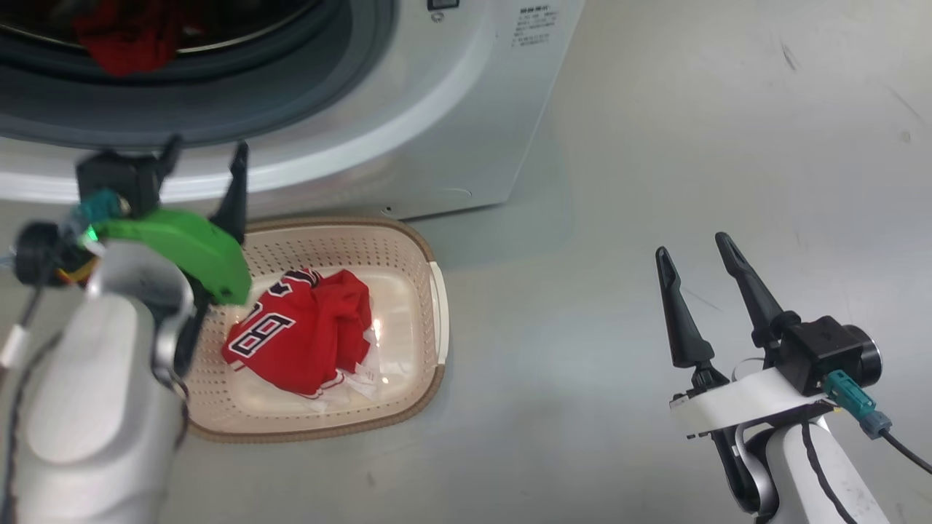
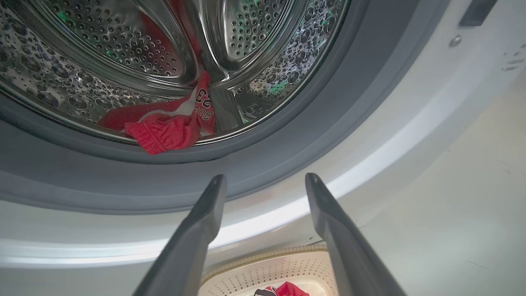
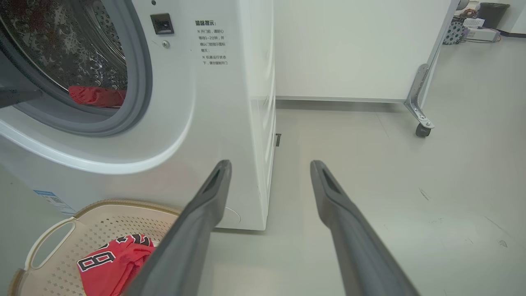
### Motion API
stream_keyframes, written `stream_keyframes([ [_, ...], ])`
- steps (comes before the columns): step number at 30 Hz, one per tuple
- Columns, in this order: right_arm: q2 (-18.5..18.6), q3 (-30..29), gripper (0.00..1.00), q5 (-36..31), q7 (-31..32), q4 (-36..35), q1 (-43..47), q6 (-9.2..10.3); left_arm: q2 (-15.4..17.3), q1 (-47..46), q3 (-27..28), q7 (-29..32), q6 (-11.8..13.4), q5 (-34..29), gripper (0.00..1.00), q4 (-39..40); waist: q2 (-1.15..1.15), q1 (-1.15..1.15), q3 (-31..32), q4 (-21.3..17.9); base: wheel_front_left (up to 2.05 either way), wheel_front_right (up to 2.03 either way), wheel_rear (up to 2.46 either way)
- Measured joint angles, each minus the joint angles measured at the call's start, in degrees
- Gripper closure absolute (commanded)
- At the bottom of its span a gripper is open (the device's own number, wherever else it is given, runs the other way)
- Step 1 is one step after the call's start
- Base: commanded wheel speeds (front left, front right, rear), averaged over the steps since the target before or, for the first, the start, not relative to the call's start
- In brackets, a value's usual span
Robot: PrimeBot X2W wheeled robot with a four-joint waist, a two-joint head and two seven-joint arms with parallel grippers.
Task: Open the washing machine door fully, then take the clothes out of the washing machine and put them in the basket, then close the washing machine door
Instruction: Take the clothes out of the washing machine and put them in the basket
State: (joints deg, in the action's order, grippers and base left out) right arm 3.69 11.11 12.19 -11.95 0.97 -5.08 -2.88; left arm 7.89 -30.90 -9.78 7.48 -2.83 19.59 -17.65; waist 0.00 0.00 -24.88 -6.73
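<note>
My gripper will pull the red clothes (image 1: 131, 42), and they will trail out together and leave the drum empty, because drum metal (image 2: 64, 84) shows all around them.
The white washing machine (image 1: 451, 109) stands with its drum mouth uncovered; its door is out of view. Red clothes (image 2: 164, 129) lie at the drum's front lip, just behind the grey seal (image 2: 263, 139). A red jersey (image 1: 302, 331) with dark numbers lies crumpled in the cream basket (image 1: 429, 291) on the floor in front of the machine. My left gripper (image 1: 207, 156) is open and empty, above the basket's back-left corner, pointing up at the drum mouth (image 2: 265, 179). Out to the right, over bare floor, my right gripper (image 1: 695, 251) is open and empty.
Grey floor (image 1: 655, 145) spreads to the right of the machine. In the right wrist view a white panel on a castor (image 3: 421, 129) stands behind the machine, with some equipment (image 3: 481, 24) in the far corner.
</note>
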Motion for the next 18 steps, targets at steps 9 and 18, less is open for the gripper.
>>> stream_keyframes([
  [9,-0.56,1.25,0.0,2.77,-1.07,0.4,-3.91,0.0,6.8,-15.45,0.77,12.28,-0.01,-3.38,0.0,-2.08,0.0,0.0,-7.18,-3.36,0.0,0.0,0.0],
  [18,-1.07,3.08,0.0,5.76,-1.98,1.97,-8.04,-0.01,14.28,-26.97,2.6,21.63,0.02,-5.98,0.0,-4.0,0.0,0.01,-14.13,-7.72,0.0,0.0,0.0],
])
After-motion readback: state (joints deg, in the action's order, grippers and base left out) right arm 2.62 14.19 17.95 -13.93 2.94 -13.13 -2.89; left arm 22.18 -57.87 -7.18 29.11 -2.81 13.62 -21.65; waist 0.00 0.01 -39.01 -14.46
